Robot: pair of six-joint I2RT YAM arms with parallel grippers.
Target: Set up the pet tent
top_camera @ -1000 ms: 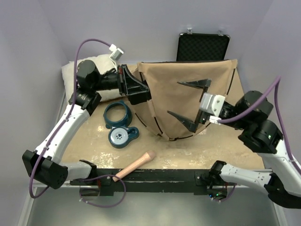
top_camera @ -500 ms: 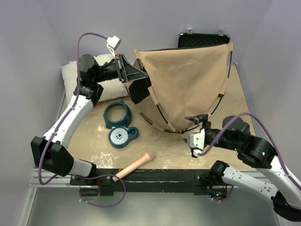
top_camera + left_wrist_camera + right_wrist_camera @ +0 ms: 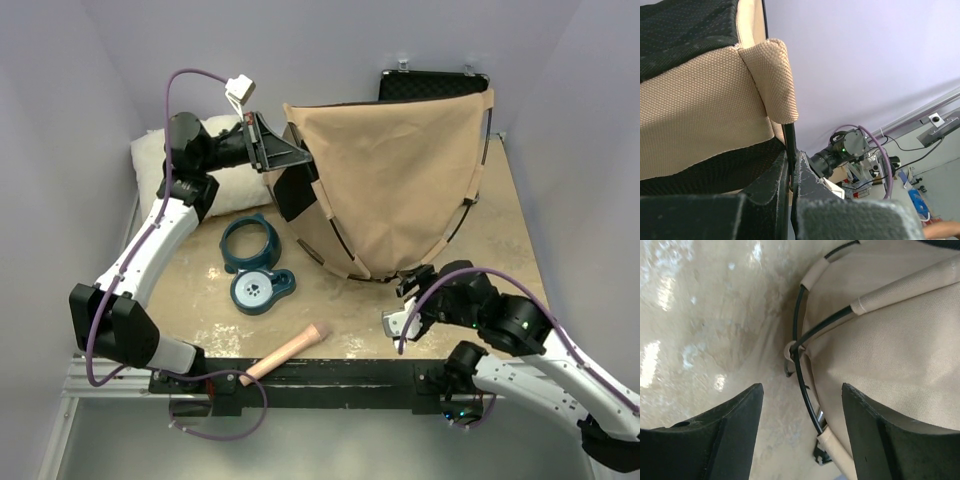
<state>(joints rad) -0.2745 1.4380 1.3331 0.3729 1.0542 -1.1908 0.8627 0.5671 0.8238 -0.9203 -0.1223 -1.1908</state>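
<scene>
My right gripper should grab the poles' crossing (image 3: 795, 348) and swing it up while my left gripper frees the tent's upper corner, with the pet tent's crossing poles low at the front (image 3: 374, 277).
The tan pet tent (image 3: 400, 170) stands tilted in the middle of the table, its point low at the front and its thin dark poles bowed along the edges. My left gripper (image 3: 290, 160) is shut on a tent pole (image 3: 789, 145) at the tent's upper left corner, just below a tan fabric sleeve (image 3: 772, 80). My right gripper (image 3: 415, 285) is open and empty, low at the tent's front tip. In the right wrist view its fingers straddle the crossing poles (image 3: 799, 352) and tent fabric (image 3: 890, 345) without touching them.
A fluffy white pillow (image 3: 150, 160) lies at the back left behind the left arm. A black hard case (image 3: 430, 85) stands behind the tent. Two teal round parts (image 3: 250, 245) (image 3: 258, 290) and a pinkish stick (image 3: 290, 347) lie at the front left.
My left gripper has raised the tent's left corner up and back, standing the tent more upright. My right gripper left the tent's face and dropped down and forward to the tent's front tip, staying open.
</scene>
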